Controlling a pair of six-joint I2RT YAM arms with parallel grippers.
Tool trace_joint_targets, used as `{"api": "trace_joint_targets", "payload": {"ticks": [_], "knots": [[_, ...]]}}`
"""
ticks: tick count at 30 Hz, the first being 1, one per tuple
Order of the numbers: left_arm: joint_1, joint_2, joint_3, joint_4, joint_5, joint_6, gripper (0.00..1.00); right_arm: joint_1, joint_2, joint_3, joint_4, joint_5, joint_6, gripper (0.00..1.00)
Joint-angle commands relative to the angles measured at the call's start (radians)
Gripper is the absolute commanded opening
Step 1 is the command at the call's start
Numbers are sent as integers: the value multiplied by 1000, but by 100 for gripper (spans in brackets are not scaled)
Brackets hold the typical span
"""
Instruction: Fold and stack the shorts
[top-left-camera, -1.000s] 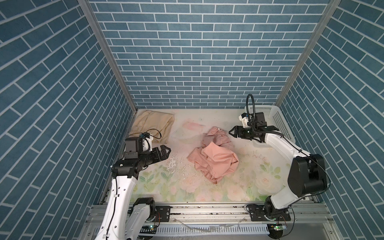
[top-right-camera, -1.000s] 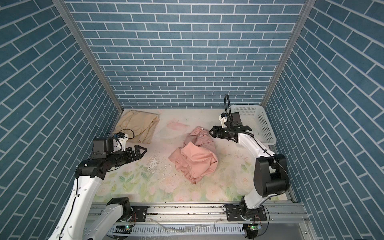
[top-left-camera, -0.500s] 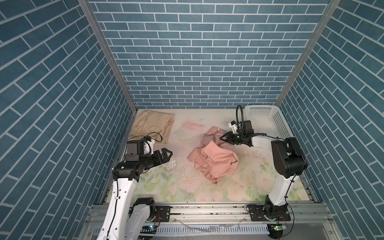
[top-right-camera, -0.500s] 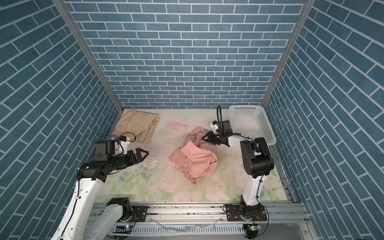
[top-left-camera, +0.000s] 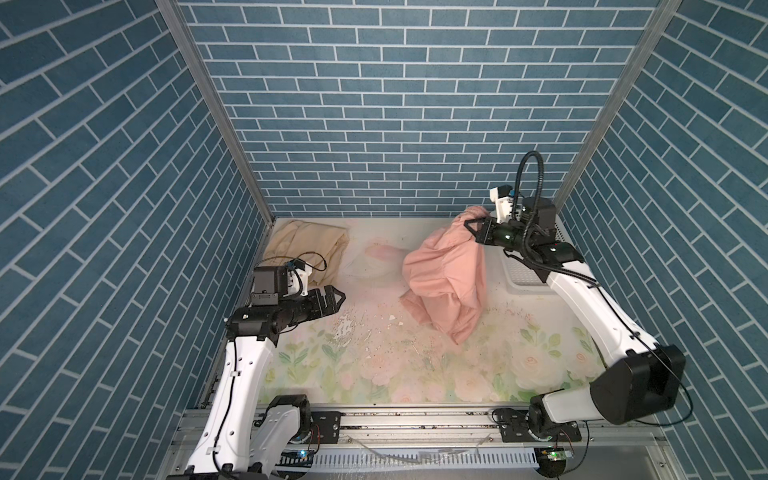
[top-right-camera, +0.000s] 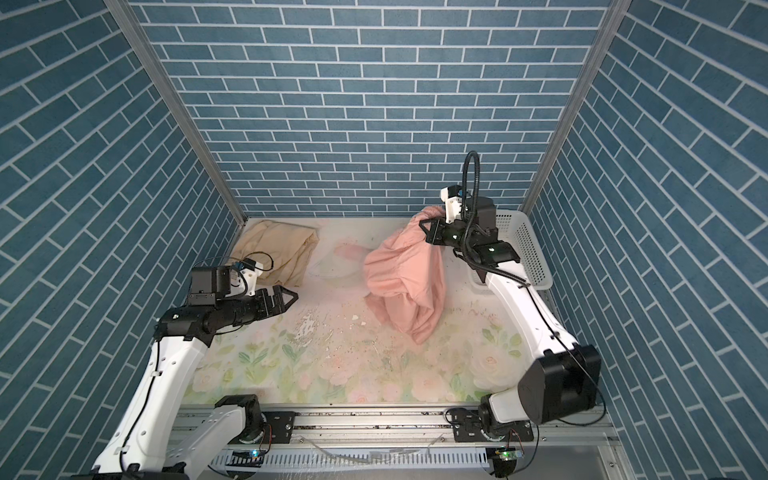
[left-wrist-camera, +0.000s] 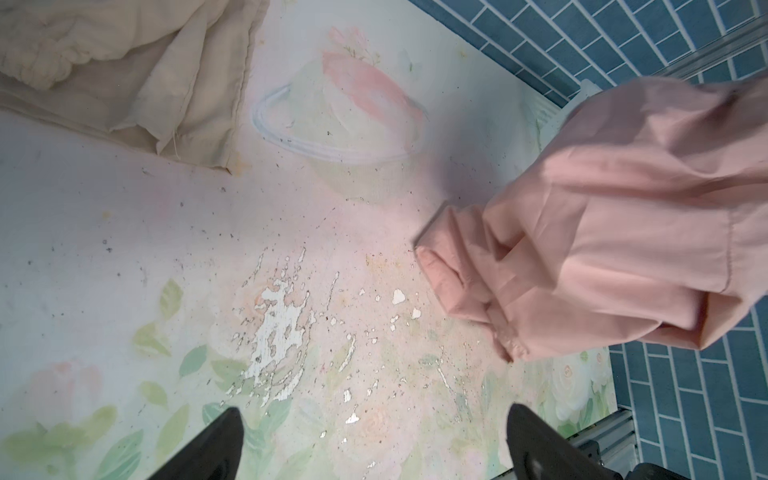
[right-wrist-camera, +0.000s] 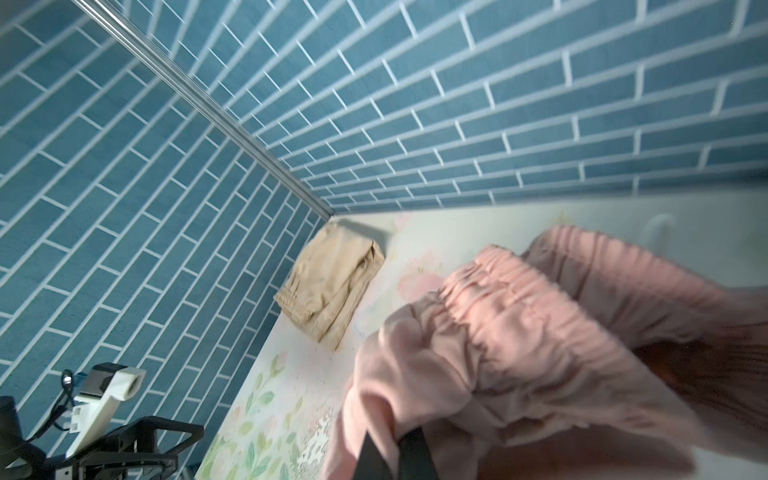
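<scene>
The pink shorts (top-left-camera: 448, 276) are hanging bunched up from my right gripper, away from my left gripper. Next, I put the waistband (right-wrist-camera: 524, 316) down near my left gripper so that my left gripper can take it.
The salmon pink shorts (top-left-camera: 444, 266) (top-right-camera: 405, 266) hang bunched from my right gripper (top-left-camera: 471, 226) (top-right-camera: 424, 228), which is shut on the cloth near the gathered waistband (right-wrist-camera: 490, 291). Their lower end still touches the table. In the right wrist view the dark fingers (right-wrist-camera: 411, 453) pinch a pink fold. The beige shorts (top-left-camera: 303, 245) (top-right-camera: 274, 245) (right-wrist-camera: 332, 286) lie folded in the back left corner. My left gripper (top-left-camera: 338, 297) (top-right-camera: 291, 297) (left-wrist-camera: 374, 411) stands open and holds nothing, low over the table's left side, well left of the pink shorts (left-wrist-camera: 623, 232).
A white perforated basket (top-right-camera: 525, 249) (top-left-camera: 523, 274) stands at the back right, partly behind my right arm. The floral table cover has a worn, flaking patch (top-left-camera: 345, 328) in the middle. Blue brick walls close in the left, back and right sides.
My right gripper reached into the pink shorts, shut on them and lifted them up toward the back right, so they now hang. The left gripper stayed open and barely moved.
</scene>
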Motion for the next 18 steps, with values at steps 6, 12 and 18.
{"api": "trace_joint_targets", "payload": {"ticks": [6,12,18], "knots": [[-5,65,120,0,-38,71,100,274,109,119,-178,205,-160,0],[-5,40,110,-27,-124,72,100,499,348,176,-153,272,-166,9],[-5,43,9,48,-80,19,100,562,405,233,-172,209,-212,57]]}}
